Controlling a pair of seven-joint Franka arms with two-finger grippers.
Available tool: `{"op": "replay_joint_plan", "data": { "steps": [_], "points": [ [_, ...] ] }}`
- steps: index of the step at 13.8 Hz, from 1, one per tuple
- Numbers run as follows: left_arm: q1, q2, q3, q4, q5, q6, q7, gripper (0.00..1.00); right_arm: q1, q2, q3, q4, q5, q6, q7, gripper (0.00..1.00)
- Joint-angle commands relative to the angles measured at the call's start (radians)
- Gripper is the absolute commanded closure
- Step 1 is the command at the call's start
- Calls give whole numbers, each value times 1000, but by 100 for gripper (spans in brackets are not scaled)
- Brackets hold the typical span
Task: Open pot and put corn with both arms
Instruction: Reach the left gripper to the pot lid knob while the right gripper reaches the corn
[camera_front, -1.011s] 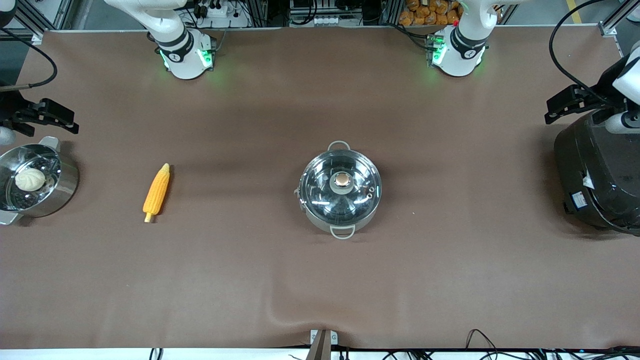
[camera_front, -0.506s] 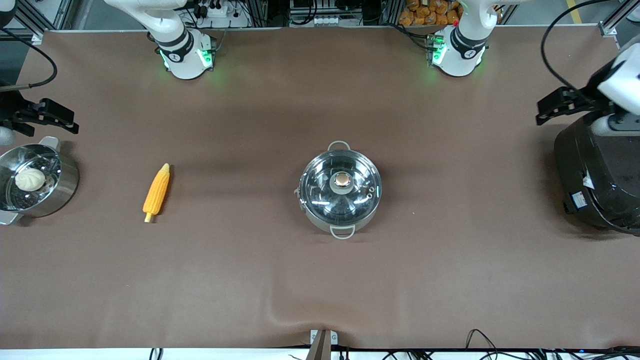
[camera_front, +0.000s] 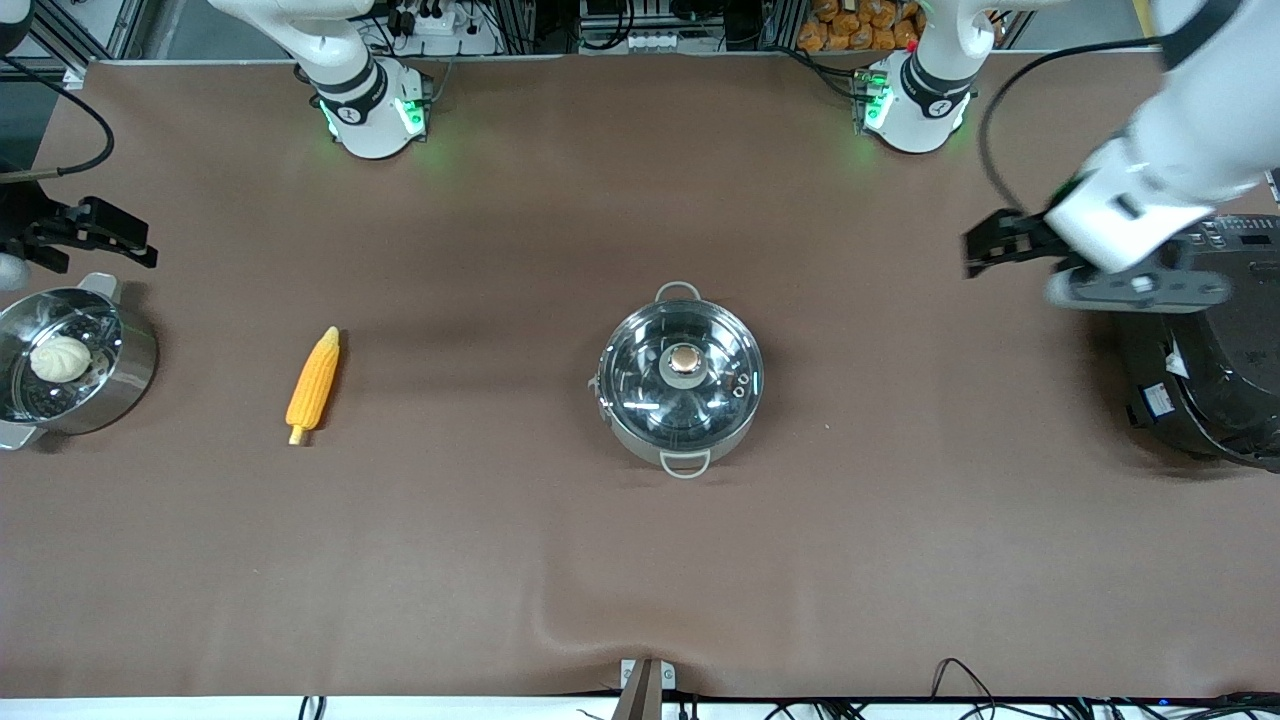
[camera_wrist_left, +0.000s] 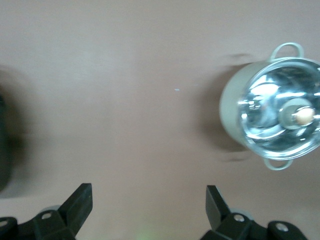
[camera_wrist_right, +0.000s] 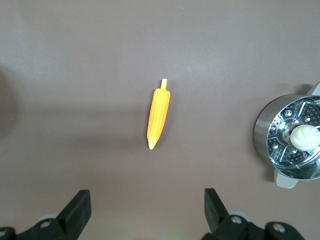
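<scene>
The way to the copper knob (camera_front: 685, 359) is open and the knob stands free on top of the glass lid (camera_front: 679, 402), so my left gripper carries on moving in until its fingers are on both sides of the knob.
The pale green-white pot (camera_front: 628, 432) stands mid-table with its glass lid (camera_front: 648, 388) on and the copper knob (camera_front: 684, 358) on top. It also shows in the left wrist view (camera_wrist_left: 231, 112), lid (camera_wrist_left: 265, 115) on. The corn (camera_front: 313, 385) lies flat on the table toward the right arm's end, also seen in the right wrist view (camera_wrist_right: 158, 116). My left gripper (camera_front: 985, 250) is open and empty in the air between the pot and the rice cooker, jaws wide (camera_wrist_left: 149, 200). My right gripper (camera_front: 125, 240) is open and empty above the table's end, jaws wide (camera_wrist_right: 147, 205).
A steel pot (camera_front: 142, 372) with a white bun (camera_front: 60, 358) stands at the right arm's end, also in the right wrist view (camera_wrist_right: 261, 132). A big black rice cooker (camera_front: 1200, 380) stands at the left arm's end. A fold in the brown cloth (camera_front: 560, 630) lies near the front edge.
My left arm has swung from over the rice cooker toward the pot, its gripper still open. The right arm, corn and pot have not moved.
</scene>
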Motion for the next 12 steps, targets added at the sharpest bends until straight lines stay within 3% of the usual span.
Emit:
{"op": "replay_joint_plan", "data": {
  "steps": [1,9,12],
  "points": [
    [-87,60,-19,7,-22,55,-113,0,-9,22,6,9,-9,-5,-10,0],
    [-300,257,-8,19,4,285,-372,0,-12,114,6,30,-11,-7,-8,0],
    [-370,338,-5,71,82,314,-456,0,-22,148,6,24,-9,-13,-16,0]
  ]
}}
